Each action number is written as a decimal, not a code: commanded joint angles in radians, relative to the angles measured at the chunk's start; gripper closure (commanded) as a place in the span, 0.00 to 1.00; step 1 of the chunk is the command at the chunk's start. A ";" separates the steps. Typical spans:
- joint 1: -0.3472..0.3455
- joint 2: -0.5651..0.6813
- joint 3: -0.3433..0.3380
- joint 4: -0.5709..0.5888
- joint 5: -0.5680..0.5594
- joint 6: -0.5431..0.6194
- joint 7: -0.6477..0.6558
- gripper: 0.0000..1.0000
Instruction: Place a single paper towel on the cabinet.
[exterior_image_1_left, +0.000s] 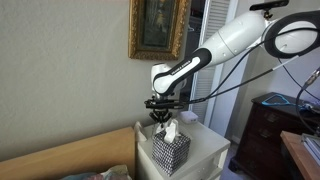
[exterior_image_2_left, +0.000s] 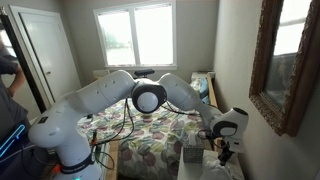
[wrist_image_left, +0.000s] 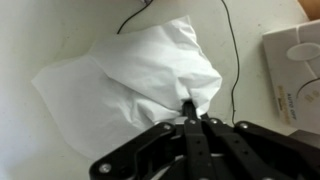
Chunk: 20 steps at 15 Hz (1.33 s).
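Observation:
The paper towel is hanging beside the cable and white box (wrist_image_left: 236, 62), so my gripper needs to bring the towel to the cabinet's clear end (exterior_image_1_left: 206, 139) before letting go.
In the wrist view my gripper (wrist_image_left: 190, 108) is shut on a corner of the paper towel (wrist_image_left: 130, 75). The towel is a crumpled white sheet that spreads out below the fingers over the cabinet's white top (wrist_image_left: 40, 30). In an exterior view the gripper (exterior_image_1_left: 162, 114) hangs just over the small white cabinet (exterior_image_1_left: 208, 150), with white tissue (exterior_image_1_left: 168, 129) right under it. In the other exterior view the gripper (exterior_image_2_left: 222, 150) is low by the wall, over the cabinet (exterior_image_2_left: 228, 172). The sheet rests on the top.
A black-and-white patterned tissue box (exterior_image_1_left: 170, 152) stands on the cabinet's near part. A thin black cable (wrist_image_left: 236, 60) lies across the top, and a white box (wrist_image_left: 295, 70) sits at its edge. A dark wooden dresser (exterior_image_1_left: 265, 130) and a framed picture (exterior_image_1_left: 158, 28) are nearby. A bed (exterior_image_2_left: 150, 135) is beside the cabinet.

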<state>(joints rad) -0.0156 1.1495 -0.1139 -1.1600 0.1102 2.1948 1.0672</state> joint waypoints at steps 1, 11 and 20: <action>-0.016 0.036 -0.016 0.041 0.016 -0.032 0.027 1.00; 0.008 0.031 -0.003 0.044 0.001 -0.036 0.011 1.00; 0.058 0.033 0.005 0.064 -0.002 -0.038 -0.008 1.00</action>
<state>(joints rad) 0.0499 1.1558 -0.1101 -1.1502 0.1087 2.1776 1.0676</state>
